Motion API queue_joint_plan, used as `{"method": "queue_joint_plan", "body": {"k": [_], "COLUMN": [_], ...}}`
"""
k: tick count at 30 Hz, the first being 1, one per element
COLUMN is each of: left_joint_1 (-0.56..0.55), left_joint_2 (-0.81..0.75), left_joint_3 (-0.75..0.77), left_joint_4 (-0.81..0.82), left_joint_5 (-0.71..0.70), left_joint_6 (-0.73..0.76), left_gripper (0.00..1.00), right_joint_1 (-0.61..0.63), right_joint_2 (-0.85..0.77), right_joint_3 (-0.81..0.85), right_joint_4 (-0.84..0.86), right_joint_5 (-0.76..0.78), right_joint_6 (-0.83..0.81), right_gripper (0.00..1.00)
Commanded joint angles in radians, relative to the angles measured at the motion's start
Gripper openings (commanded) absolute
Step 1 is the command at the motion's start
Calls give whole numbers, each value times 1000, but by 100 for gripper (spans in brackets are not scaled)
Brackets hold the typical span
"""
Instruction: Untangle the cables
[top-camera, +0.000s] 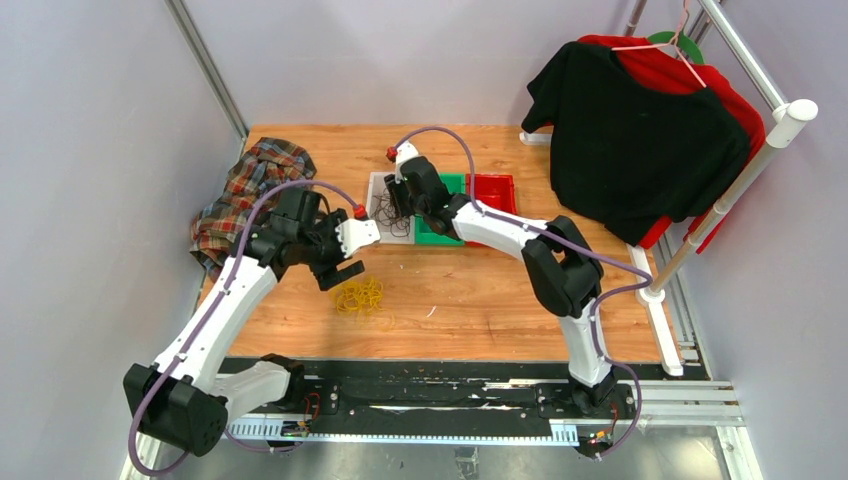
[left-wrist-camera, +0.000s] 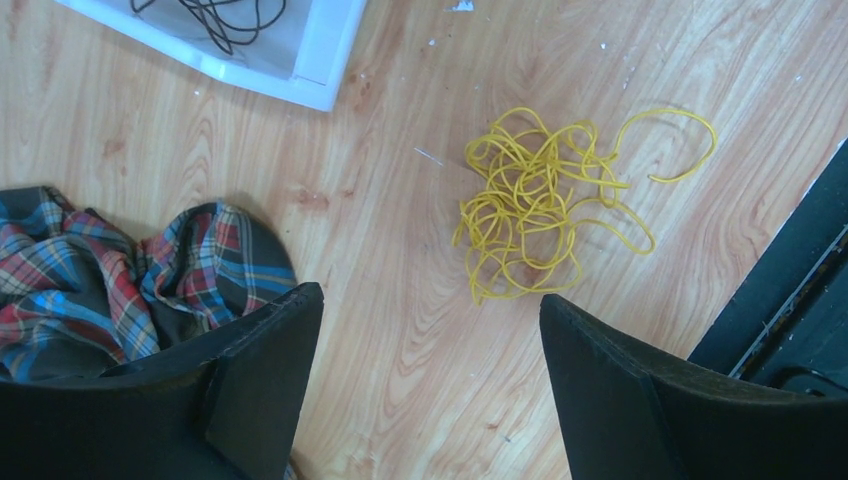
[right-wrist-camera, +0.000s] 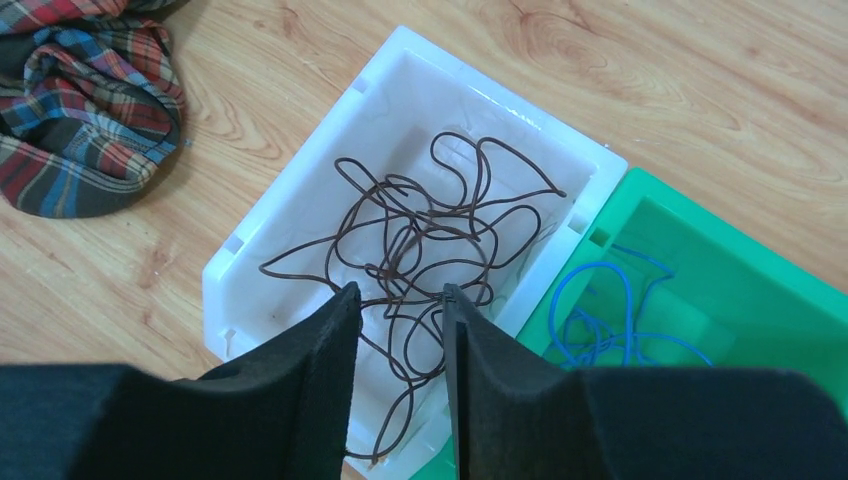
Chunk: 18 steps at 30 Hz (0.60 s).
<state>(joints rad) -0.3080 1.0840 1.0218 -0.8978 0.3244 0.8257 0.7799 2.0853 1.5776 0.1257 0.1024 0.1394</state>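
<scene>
The yellow cables (top-camera: 359, 296) will come up together in a hanging bunch when I lift the heap, because the loops (left-wrist-camera: 522, 186) wind through each other.
A loose heap of yellow cables (left-wrist-camera: 540, 200) lies on the wooden table (top-camera: 470, 300), also visible from above as yellow cables (top-camera: 360, 296). My left gripper (left-wrist-camera: 428, 300) hovers just short of the heap, jaws wide open and empty; from above the left gripper (top-camera: 352, 255) is up and left of it. Dark brown cables (right-wrist-camera: 430, 230) lie tangled in a white bin (right-wrist-camera: 330, 130). My right gripper (right-wrist-camera: 400, 292) hangs over that bin, jaws a little apart, brown loops showing in the gap below. Blue cables (right-wrist-camera: 600, 310) rest in the green bin (right-wrist-camera: 740, 270).
A crumpled plaid shirt (top-camera: 245, 195) lies at the table's left, close to my left fingers (left-wrist-camera: 260, 350). A red bin (top-camera: 495, 190) stands right of the green one. Black and red shirts (top-camera: 640, 140) hang on a rack at the right.
</scene>
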Motion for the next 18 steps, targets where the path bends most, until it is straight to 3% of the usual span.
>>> {"method": "queue_joint_plan", "body": {"k": [1, 10, 18], "left_joint_1": [7, 7, 7], "left_joint_2": [11, 57, 163], "left_joint_3": [-40, -176, -257], "left_joint_4": [23, 81, 249], "left_joint_5": [-13, -66, -176], "left_joint_6": [8, 79, 90], "left_gripper": [84, 75, 67], "right_joint_1": [13, 14, 27], "right_joint_2": [-94, -363, -603], "right_joint_3": [-9, -334, -701], "right_joint_4": [17, 213, 413], "right_joint_5": [18, 17, 62], "right_joint_6": [-32, -4, 61], "right_gripper": [42, 64, 68]}}
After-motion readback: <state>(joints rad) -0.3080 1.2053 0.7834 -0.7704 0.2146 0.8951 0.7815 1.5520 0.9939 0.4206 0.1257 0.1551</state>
